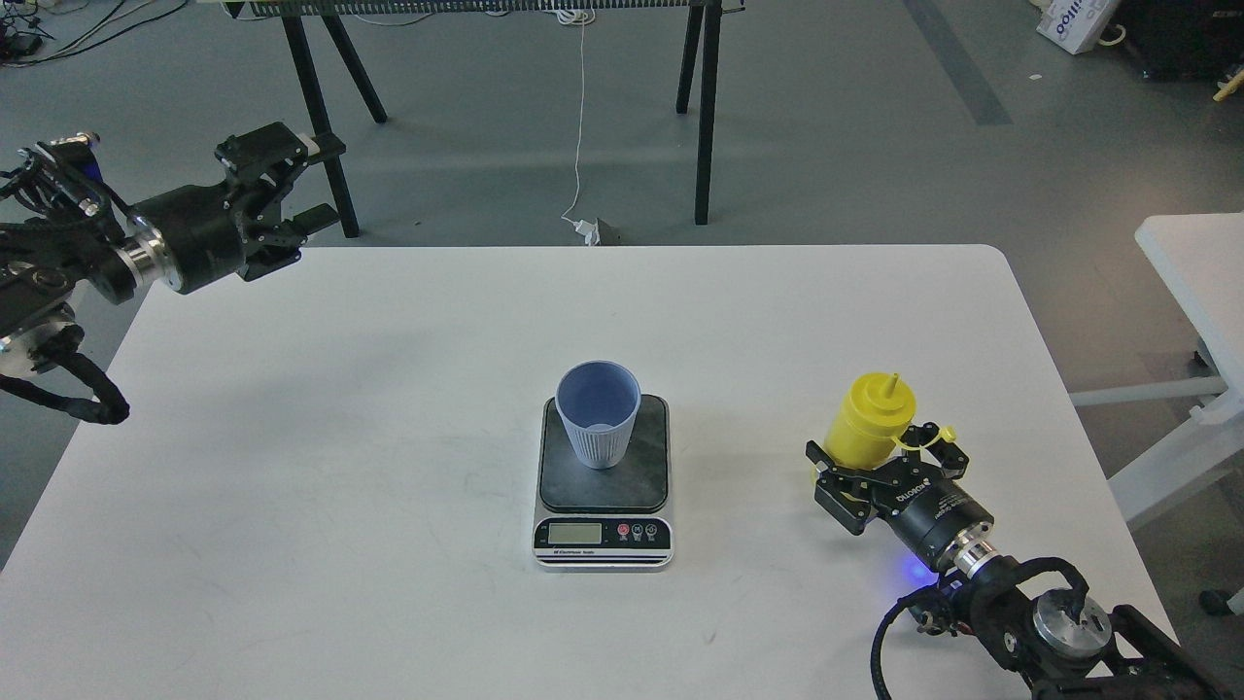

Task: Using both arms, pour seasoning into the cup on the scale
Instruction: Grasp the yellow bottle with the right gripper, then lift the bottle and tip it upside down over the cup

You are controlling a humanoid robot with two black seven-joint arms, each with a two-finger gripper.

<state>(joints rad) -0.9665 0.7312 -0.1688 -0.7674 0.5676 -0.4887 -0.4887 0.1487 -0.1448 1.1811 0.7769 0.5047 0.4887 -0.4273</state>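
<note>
My gripper will bring the tethered cap (pixel 947 434) along, still sticking out, when it lifts the seasoning bottle, because the cap juts out sideways on its yellow strap (pixel 915 444).
The light-blue ribbed cup (pixel 598 413) stands upright on the dark plate of the scale (pixel 603 491) at the table's middle, with the display facing me. The yellow seasoning bottle (pixel 870 408) stands upright at the right, its nozzle uncovered and its tethered cap (pixel 950 434) hanging to the right. My right gripper (pixel 882 451) is open, its fingers on either side of the bottle's lower body, which they partly hide. My left gripper (pixel 296 180) is open and empty, raised over the table's far left corner, far from the cup.
The white table (pixel 389 389) bears only the scale, cup and bottle. Black trestle legs (pixel 705 107) stand on the floor behind it, with a white cable (pixel 580 117). A second white table (pixel 1195 262) stands to the right.
</note>
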